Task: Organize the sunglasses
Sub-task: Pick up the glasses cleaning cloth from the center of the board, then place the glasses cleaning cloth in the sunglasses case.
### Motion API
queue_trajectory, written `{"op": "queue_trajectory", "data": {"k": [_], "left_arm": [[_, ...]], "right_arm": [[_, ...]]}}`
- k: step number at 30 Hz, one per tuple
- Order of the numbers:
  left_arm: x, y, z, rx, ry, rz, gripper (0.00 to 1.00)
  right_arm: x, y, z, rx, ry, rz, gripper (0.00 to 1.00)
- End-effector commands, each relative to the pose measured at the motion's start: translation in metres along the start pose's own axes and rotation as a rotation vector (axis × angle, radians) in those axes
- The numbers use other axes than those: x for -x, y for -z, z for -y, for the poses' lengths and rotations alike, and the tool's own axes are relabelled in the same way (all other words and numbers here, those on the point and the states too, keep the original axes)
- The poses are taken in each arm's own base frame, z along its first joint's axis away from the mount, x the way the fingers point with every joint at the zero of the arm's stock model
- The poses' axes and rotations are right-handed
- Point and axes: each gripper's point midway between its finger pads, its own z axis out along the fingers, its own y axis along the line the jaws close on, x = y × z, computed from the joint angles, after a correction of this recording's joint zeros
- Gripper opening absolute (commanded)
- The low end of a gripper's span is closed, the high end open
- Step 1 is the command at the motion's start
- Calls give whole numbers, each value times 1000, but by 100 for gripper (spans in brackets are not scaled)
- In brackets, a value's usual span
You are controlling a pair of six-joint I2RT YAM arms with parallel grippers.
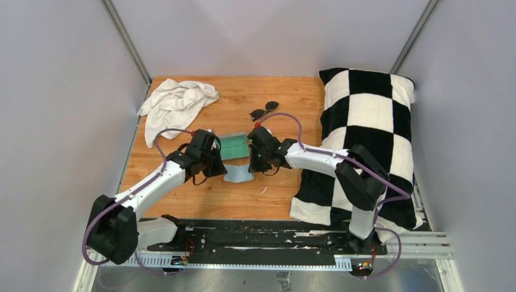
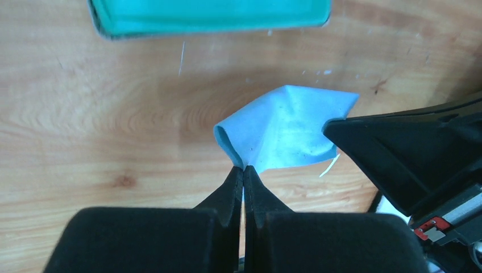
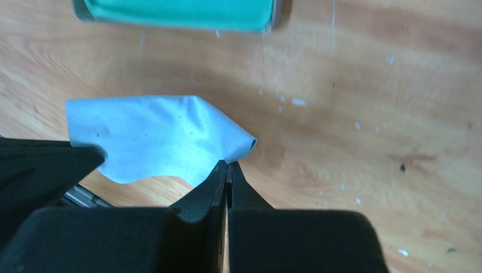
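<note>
The light blue cloth hangs lined up with the open case, so my left gripper goes on carrying it until it lies in the teal lining.
The sunglasses, dark with thin arms, lie on the wooden table behind the right gripper, apart from both grippers. The grey case with teal lining lies open between the two wrists; it also shows in the left wrist view and the right wrist view. The light blue cloth hangs between the grippers just above the table. My left gripper is shut on one corner of the cloth. My right gripper is shut on the opposite corner of the cloth.
A crumpled white towel lies at the back left of the table. A black-and-white checkered pillow covers the right side. Grey walls enclose the table on three sides.
</note>
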Motion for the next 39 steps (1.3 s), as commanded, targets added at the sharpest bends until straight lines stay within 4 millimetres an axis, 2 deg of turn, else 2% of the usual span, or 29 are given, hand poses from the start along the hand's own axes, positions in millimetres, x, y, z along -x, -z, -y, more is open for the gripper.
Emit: {"op": "queue_trajectory", "data": {"k": [1,7,10,14,24,29,39], "left_arm": [[28,1,-4,72,-65,41,0],[64,-10,-11,88,-39,60,0],[74,-16,-9,94,-52,57,0],[83,-25,-14,123,-55,59,0],[92,-32,-34,171,-43,58,0],[100,-36,-36,173,-33,71,0],[100,-56,-46,187,-32,59,0]], "right_arm": [[32,-5,4,-31,18,38,0],[63,-17,-1,-17,8,69,0],[77,-25,-5,-13,21,85,0],[85,-38,-5,-10,13,80,0],[104,-54,-4,-7,10,99,0],[109,-60,-5,-7,2,105,0],[116,-73,1,-25,-8,111,0]]}}
